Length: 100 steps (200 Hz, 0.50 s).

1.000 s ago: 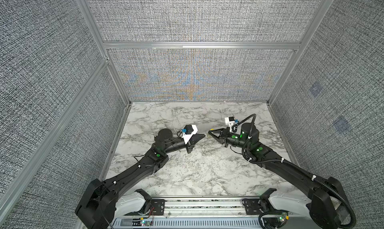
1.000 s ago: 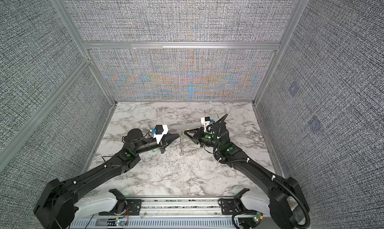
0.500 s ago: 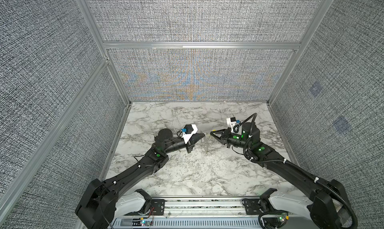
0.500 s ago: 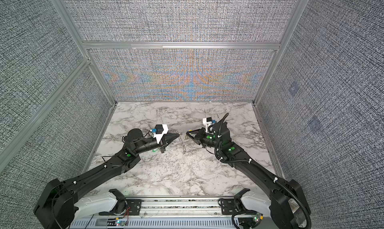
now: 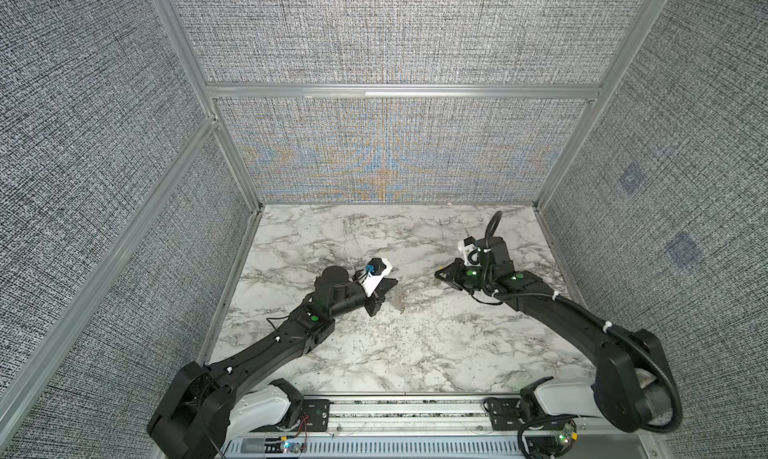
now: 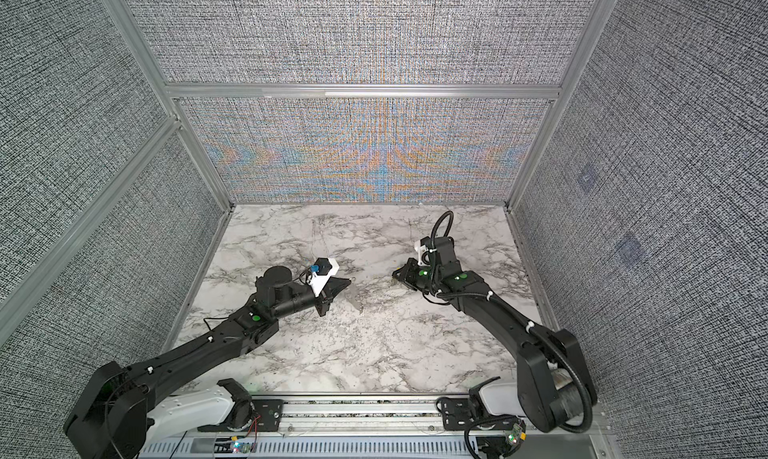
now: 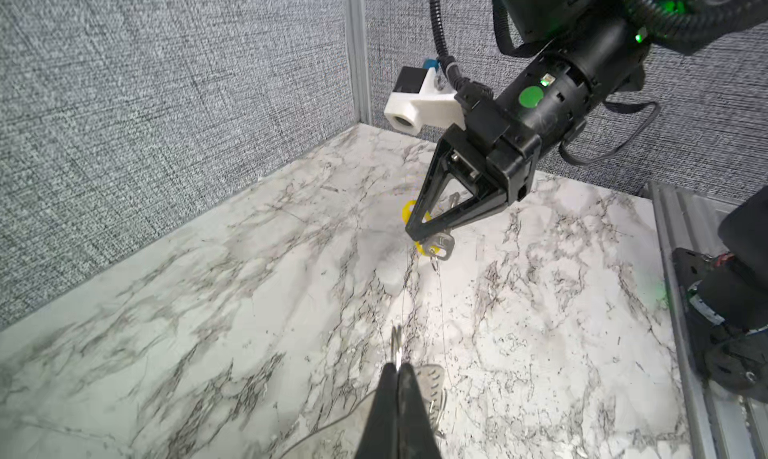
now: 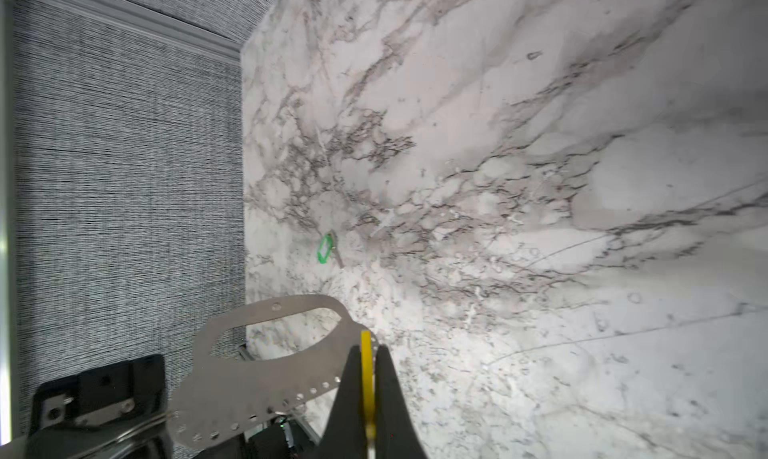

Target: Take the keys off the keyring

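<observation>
The yellow-tagged key [image 7: 438, 246] is hanging clear of the keyring, so the robot's right gripper continues to lower the key until it gets to the open marble [image 5: 432, 292], and will then let it go.
My left gripper [image 5: 394, 285] [image 6: 347, 285] [image 7: 398, 368] is shut on a thin wire ring [image 7: 397, 344] of the keyring [image 5: 399, 302] [image 6: 354, 301] [image 7: 433, 384], a flat grey plate with a big opening that hangs from it above the marble; it also shows in the right wrist view as the keyring [image 8: 266, 353]. My right gripper [image 5: 438, 275] [image 6: 395, 275] [image 7: 415, 233] [image 8: 366, 344] is shut on the yellow-tagged key [image 7: 439, 245] [image 8: 365, 378], held a short way right of the keyring and apart from it. The green-tagged key [image 8: 325, 249] lies loose on the table.
The marble tabletop [image 5: 415, 353] is walled by grey fabric panels [image 5: 395, 157] with aluminium posts on three sides. An aluminium rail [image 5: 415, 411] carrying both arm bases runs along the front edge.
The grippers were tip to tip a second ago. My right gripper has drawn away to the right with the yellow-tagged key, and the keyring stays with my left gripper.
</observation>
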Available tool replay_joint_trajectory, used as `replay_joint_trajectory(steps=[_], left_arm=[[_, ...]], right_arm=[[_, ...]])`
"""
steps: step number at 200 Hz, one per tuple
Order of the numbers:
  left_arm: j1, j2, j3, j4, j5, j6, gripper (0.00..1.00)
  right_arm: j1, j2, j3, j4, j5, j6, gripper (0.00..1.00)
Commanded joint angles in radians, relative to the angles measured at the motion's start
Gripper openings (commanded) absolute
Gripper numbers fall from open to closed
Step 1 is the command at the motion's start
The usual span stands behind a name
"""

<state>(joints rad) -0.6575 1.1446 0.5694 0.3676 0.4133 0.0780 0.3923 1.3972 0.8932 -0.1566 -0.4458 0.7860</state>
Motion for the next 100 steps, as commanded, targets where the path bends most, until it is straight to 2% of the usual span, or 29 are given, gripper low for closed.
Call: replay_joint_trajectory(steps=[1,71,100], left_arm=[[0.002,0.003,-0.013,0.005,-0.051,-0.010,0.00],[0.003,0.057,-0.034,0.029,-0.093,-0.039,0.00],[0.005,0.086,-0.020,0.027,-0.098,-0.042,0.00]], right_arm=[[-0.006,0.078,0.024,-0.058,-0.003,-0.140,0.00],[-0.029,0.325,0.096,-0.021,-0.038,-0.242,0.00],[-0.031,0.361,0.115,-0.029,-0.001,-0.268,0.11]])
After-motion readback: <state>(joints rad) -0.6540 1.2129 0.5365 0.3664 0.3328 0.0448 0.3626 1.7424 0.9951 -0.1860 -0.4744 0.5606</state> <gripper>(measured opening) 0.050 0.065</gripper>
